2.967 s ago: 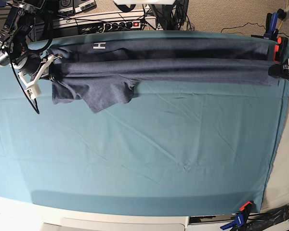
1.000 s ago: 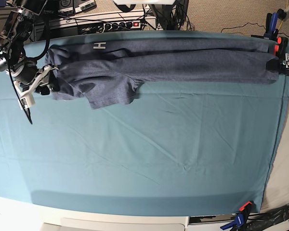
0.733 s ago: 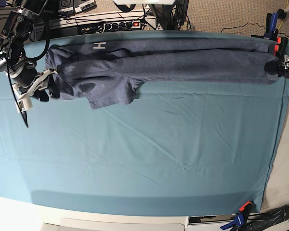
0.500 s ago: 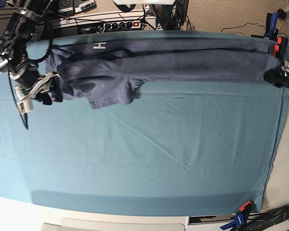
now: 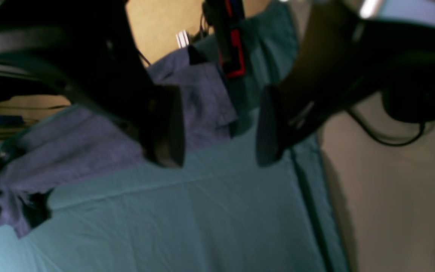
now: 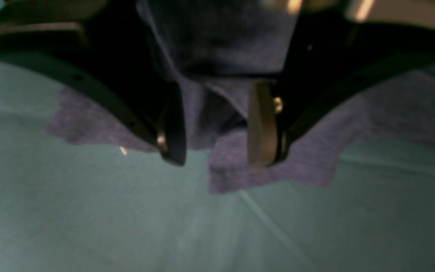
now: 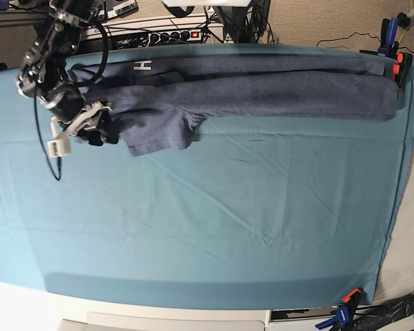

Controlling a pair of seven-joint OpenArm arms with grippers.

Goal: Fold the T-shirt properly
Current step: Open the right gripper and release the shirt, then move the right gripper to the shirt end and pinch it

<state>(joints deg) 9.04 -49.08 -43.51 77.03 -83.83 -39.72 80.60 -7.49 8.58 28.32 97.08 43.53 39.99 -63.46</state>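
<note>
The sleeve flap sticks out beside the T-shirt's bunched end. Next, my right gripper should grab the flap's outer corner and pull it back toward the T-shirt's edge nearest my base.
The blue-grey T-shirt lies as a long band along the table's far edge, with a white letter H near its left end. My right gripper is at that left end, open over the T-shirt and not gripping it. The fabric lies beneath its open fingers, and a sleeve flap lies just right of it. My left gripper hovers open and empty near the shirt's other end, by the table's right edge. It is almost out of the base view.
A teal table cloth covers the table. A red clamp holds it at the far right corner, and a blue-and-orange clamp grips the near right corner. A power strip and cables lie behind the far edge.
My right gripper has let go of the shirt's left end and moved a little to the right. The left gripper has drawn back off the shirt's right end and out past the table edge.
</note>
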